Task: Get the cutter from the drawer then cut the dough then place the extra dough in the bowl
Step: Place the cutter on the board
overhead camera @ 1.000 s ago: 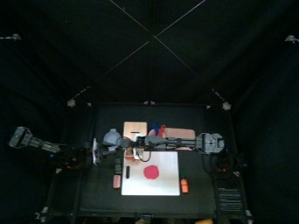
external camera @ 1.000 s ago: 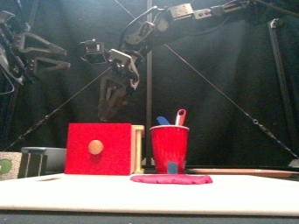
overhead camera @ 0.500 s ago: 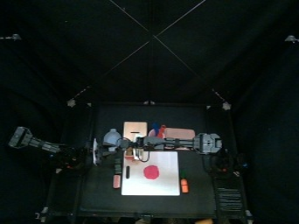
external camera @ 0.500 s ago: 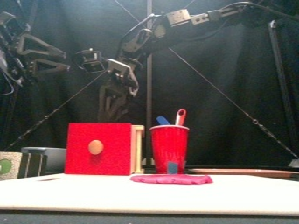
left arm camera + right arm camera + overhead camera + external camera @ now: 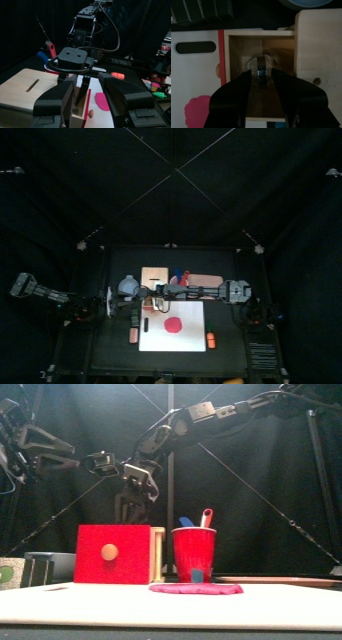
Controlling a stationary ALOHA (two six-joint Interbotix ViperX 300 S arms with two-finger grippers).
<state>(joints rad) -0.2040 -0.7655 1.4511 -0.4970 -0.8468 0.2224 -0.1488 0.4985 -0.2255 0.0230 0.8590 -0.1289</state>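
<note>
The cutter (image 5: pixel 260 66) has clear space (image 5: pixel 237 61) all around it inside the drawer, so the cutter will lift free and leave the drawer standing open when the robot raises the cutter's handle.
The wooden box (image 5: pixel 151 276) stands at the back left, its red drawer front (image 5: pixel 112 554) pulled out toward the white cutting board (image 5: pixel 194 336). In the right wrist view the round metal cutter (image 5: pixel 260 70) lies inside the drawer (image 5: pixel 241 55). My right gripper (image 5: pixel 261 76) is open and low over it, one jaw on each side of the wire handle. A flat red dough disc (image 5: pixel 171 324) rests on the board. The blue-grey bowl (image 5: pixel 128 285) sits left of the box. My left gripper (image 5: pixel 87 85) hangs open at the table's left side, holding nothing.
A red cup (image 5: pixel 194 554) with a blue and a red toy knife stands right of the box, close to the right arm (image 5: pixel 221 288). Small toy foods lie at the board's left (image 5: pixel 134 335) and right (image 5: pixel 211 340) edges.
The right gripper has come down toward the open drawer, and the right arm has lowered with it. The left arm has not moved.
</note>
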